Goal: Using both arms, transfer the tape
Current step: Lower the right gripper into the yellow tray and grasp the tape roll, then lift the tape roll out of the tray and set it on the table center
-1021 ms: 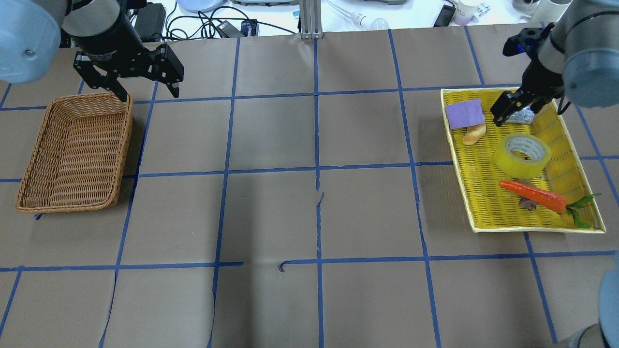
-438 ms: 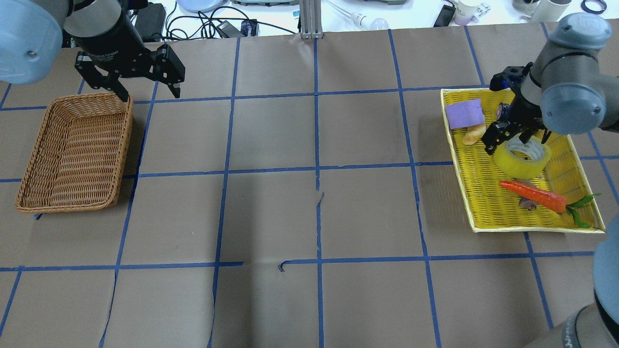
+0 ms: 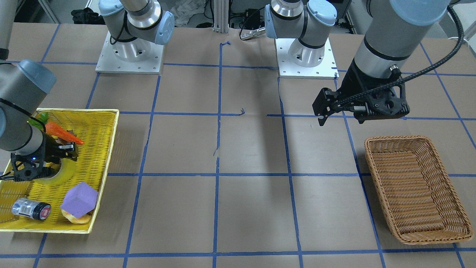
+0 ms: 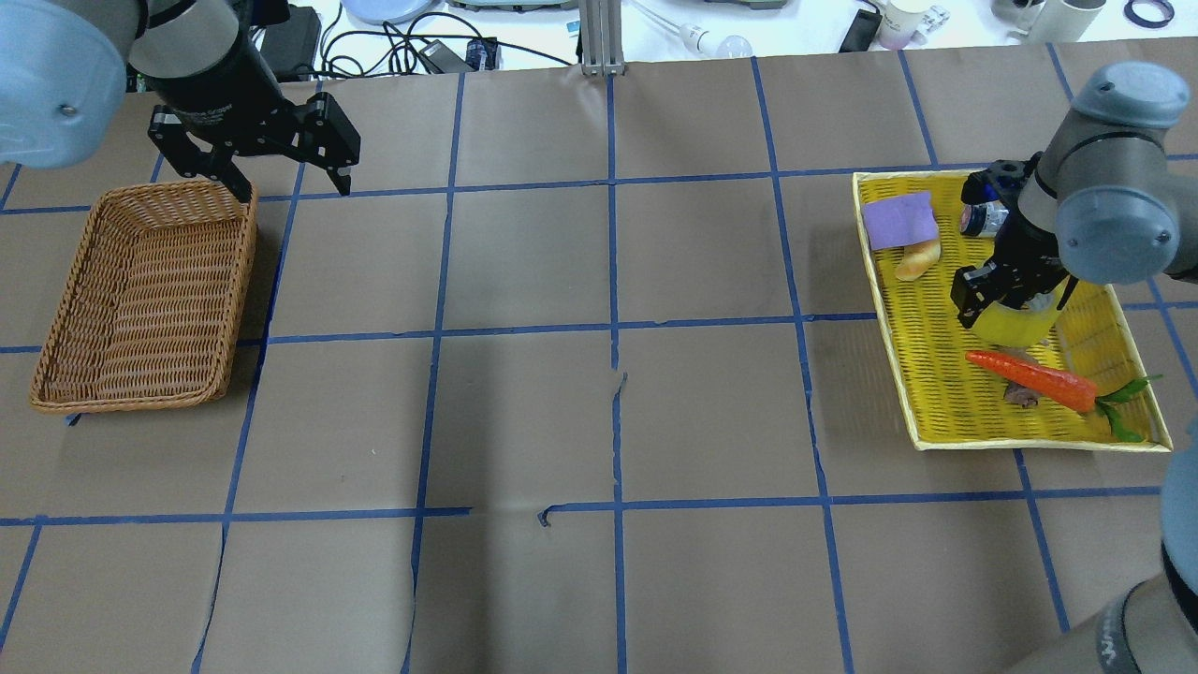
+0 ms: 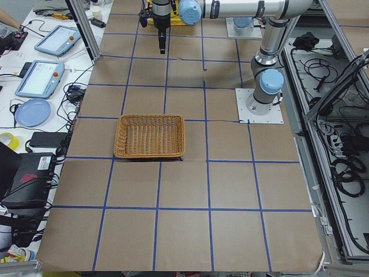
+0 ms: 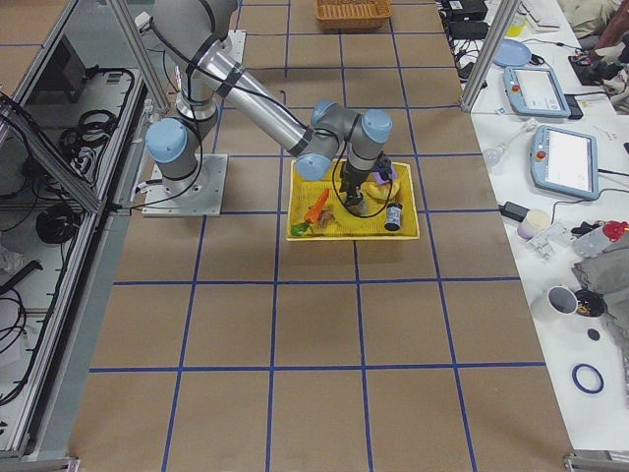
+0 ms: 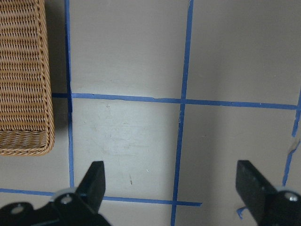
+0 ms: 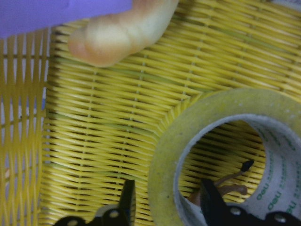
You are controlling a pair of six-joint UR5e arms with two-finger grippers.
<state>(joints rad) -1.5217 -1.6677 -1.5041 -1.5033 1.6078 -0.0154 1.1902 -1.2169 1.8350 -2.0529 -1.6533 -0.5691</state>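
Note:
I expect the yellow tape roll (image 3: 66,172) to come free and reveal a brown toy animal when I lift it, because brown limbs (image 8: 231,186) show through the roll's hole.
The yellow tape roll (image 4: 1016,329) lies flat in the yellow tray (image 4: 927,384) at the right, and shows in the front view (image 3: 63,175). My right gripper (image 4: 1006,301) is down on it and open. In the right wrist view the gripper (image 8: 168,201) straddles the roll's wall (image 8: 162,150), one finger (image 8: 127,200) outside and one inside the pale core. My left gripper (image 4: 295,190) is open and empty, hovering by the far right corner of the wicker basket (image 4: 140,300). It also shows in the left wrist view (image 7: 171,181).
The tray also holds a carrot (image 4: 1029,374), a purple block (image 4: 898,220), a bread roll (image 4: 917,257) and a silver can (image 4: 981,220). The carrot lies just in front of the tape. The basket (image 3: 412,186) holds nothing.
My right gripper moved from the tray's far end over the can to the tape and came down around its wall. The left arm has barely moved.

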